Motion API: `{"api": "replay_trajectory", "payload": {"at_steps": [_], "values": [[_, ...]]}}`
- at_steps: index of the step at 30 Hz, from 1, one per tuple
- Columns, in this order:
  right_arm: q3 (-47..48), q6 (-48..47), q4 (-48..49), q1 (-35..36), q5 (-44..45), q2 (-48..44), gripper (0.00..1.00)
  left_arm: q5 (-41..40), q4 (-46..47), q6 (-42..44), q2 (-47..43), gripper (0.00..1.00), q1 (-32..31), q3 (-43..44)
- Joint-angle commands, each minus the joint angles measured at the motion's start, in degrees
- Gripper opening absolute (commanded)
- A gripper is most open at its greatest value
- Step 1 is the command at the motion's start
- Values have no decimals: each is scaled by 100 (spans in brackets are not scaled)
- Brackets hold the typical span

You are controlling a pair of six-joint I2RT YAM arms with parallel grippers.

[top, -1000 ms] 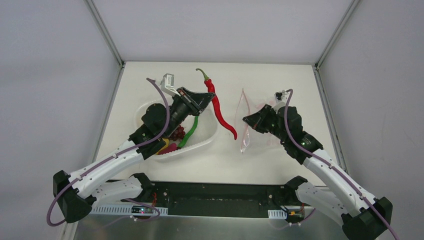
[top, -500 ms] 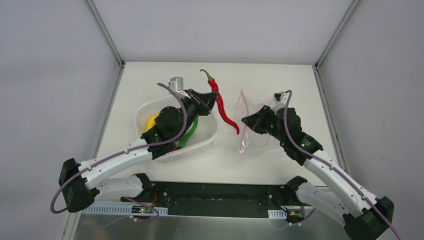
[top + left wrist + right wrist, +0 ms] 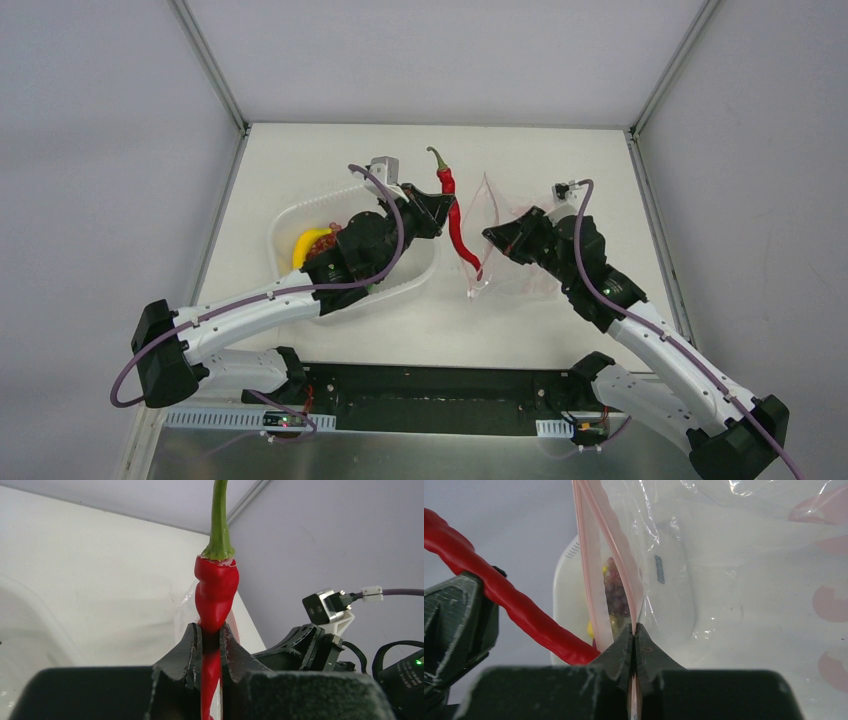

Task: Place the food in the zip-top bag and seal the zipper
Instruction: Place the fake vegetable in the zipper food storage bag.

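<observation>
I should move my left gripper back, because the red chili's tip (image 3: 479,273) points along the zip-top bag's opening (image 3: 482,228). Then I should turn the chili's tip into the bag's opening before I let go of the chili.
My left gripper (image 3: 440,208) is shut on the red chili (image 3: 456,222), held in the air with its green stem up and its tip down by the mouth of the zip-top bag (image 3: 510,250); in the left wrist view the red chili (image 3: 215,587) stands between my fingers. My right gripper (image 3: 497,240) is shut on one lip of the bag's pink-red zipper (image 3: 616,540) and holds the mouth open. The banana (image 3: 308,243) and grape bunch (image 3: 336,230) lie in the white tub (image 3: 420,275). The green chili and round yellow fruit are hidden.
The white translucent tub sits left of centre under my left arm. The bag lies right of centre, with red dots printed on it. The table's walls rise at the back and on both sides.
My left gripper has carried the red chili slightly to the right and down, by the bag's mouth. The bag's open lip has shifted slightly. The banana has come into view.
</observation>
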Motion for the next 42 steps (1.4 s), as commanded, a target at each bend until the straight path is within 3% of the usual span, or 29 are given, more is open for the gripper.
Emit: {"api": "replay_trajectory", "payload": {"at_steps": [1, 7, 15, 22, 29, 34, 42], "values": [[-136, 423, 850, 30, 327, 14, 0, 246, -429, -73, 135, 0, -67, 325], [-127, 506, 1132, 33, -94, 81, 0, 113, -529, 15, 253, 0, -100, 255], [-194, 642, 1262, 35, 323, 75, 0, 759, -574, 276, 567, 0, -175, 468], [129, 647, 1145, 34, -105, 424, 0, 829, -327, 463, 604, 0, -198, 449], [12, 1188, 1230, 31, -254, 176, 0, -97, 1072, 638, 411, 0, -197, -16], [-15, 1754, 1196, 35, -83, 0, 0, -587, 2150, 291, 362, 0, -188, -407], [135, 2245, 1046, 29, -21, 66, 0, -761, 2694, 468, 100, 0, -189, -559]]}}
